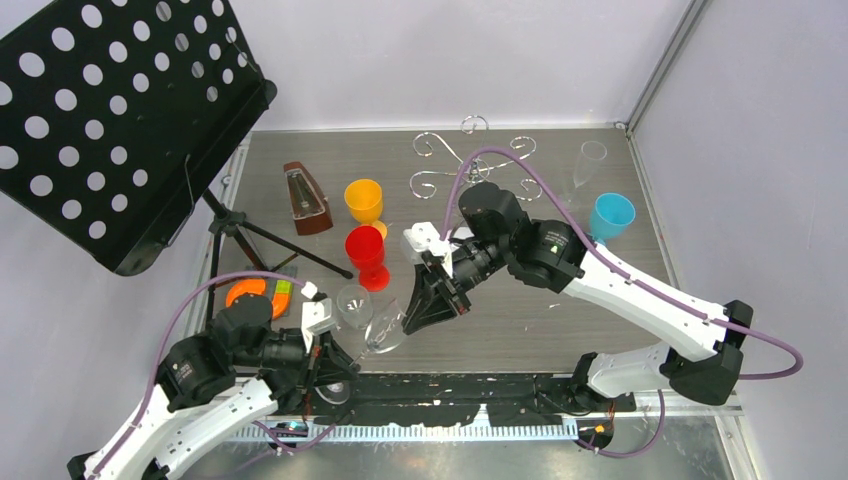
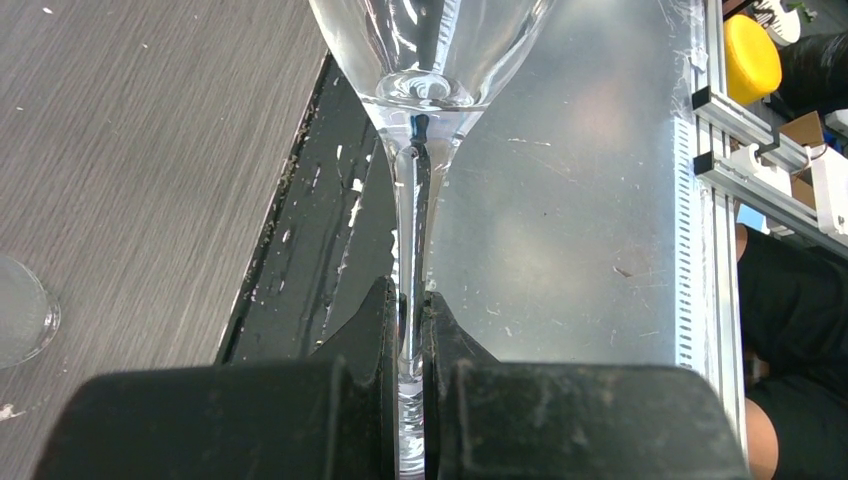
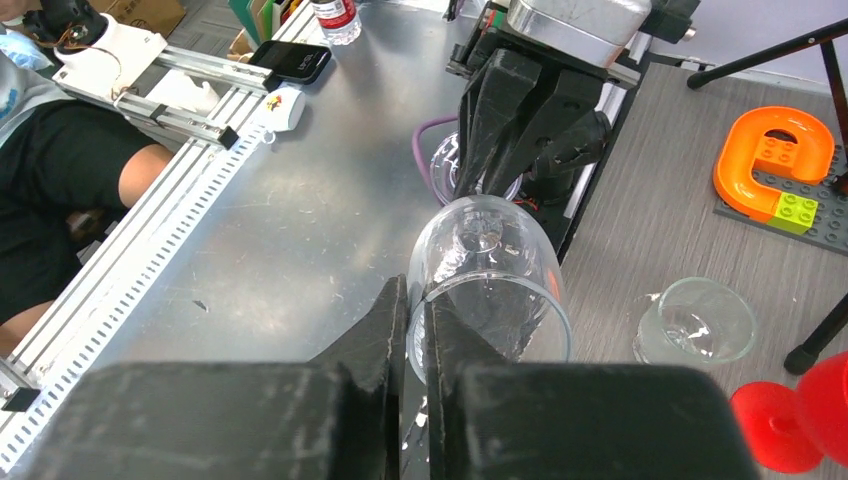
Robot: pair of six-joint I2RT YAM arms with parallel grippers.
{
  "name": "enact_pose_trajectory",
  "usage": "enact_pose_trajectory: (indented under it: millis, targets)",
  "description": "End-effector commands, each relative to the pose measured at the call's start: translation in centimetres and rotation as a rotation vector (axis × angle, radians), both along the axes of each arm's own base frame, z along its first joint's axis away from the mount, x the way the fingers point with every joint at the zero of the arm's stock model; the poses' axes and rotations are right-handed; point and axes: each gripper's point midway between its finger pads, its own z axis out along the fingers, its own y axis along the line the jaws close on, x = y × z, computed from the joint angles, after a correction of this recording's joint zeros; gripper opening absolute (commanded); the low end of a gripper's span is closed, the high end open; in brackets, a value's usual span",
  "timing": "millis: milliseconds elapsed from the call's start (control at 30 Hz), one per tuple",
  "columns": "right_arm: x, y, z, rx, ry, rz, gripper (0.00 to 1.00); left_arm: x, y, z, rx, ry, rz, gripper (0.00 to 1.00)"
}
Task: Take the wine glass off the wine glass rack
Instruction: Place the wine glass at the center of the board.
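The wine glass's foot is sticking out past the side of my left gripper's fingers, and my right gripper holds the bowl by its rim. My left gripper should open next, and my right gripper should stand the glass next to the blue cup.
The clear wine glass is off the chrome wine glass rack and lies tilted over the table's near edge, held between both arms. My left gripper is shut on its thin stem, with the bowl pointing away from the fingers. My right gripper is pinched on the bowl's rim, one finger inside the glass and one outside. In the top view the right gripper meets the bowl from the upper right. The rack stands in the middle of the table.
A second clear glass stands on the table right beside the held one. Red and yellow goblets, a metronome, a blue cup, a clear flute, an orange toy and a music stand are around.
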Motion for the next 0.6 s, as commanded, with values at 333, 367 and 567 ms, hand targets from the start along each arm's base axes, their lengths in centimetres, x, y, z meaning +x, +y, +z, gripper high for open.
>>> enact_pose_trajectory:
  millis: [333,367,567]
  targets:
    - [-0.5,0.1,1.6,0.073,-0.028,0.015,0.06,1.0,-0.5,2.3,-0.052,-0.06,0.034,0.49]
    - [-0.5,0.0,1.7,0.075,-0.03,0.01,0.06,1.0,-0.5,2.4,-0.053,-0.06,0.036,0.56]
    - [-0.6,-0.9,1.7,0.046,-0.034,-0.02,0.06,1.5,-0.2,2.7,-0.043,-0.074,0.066,0.71]
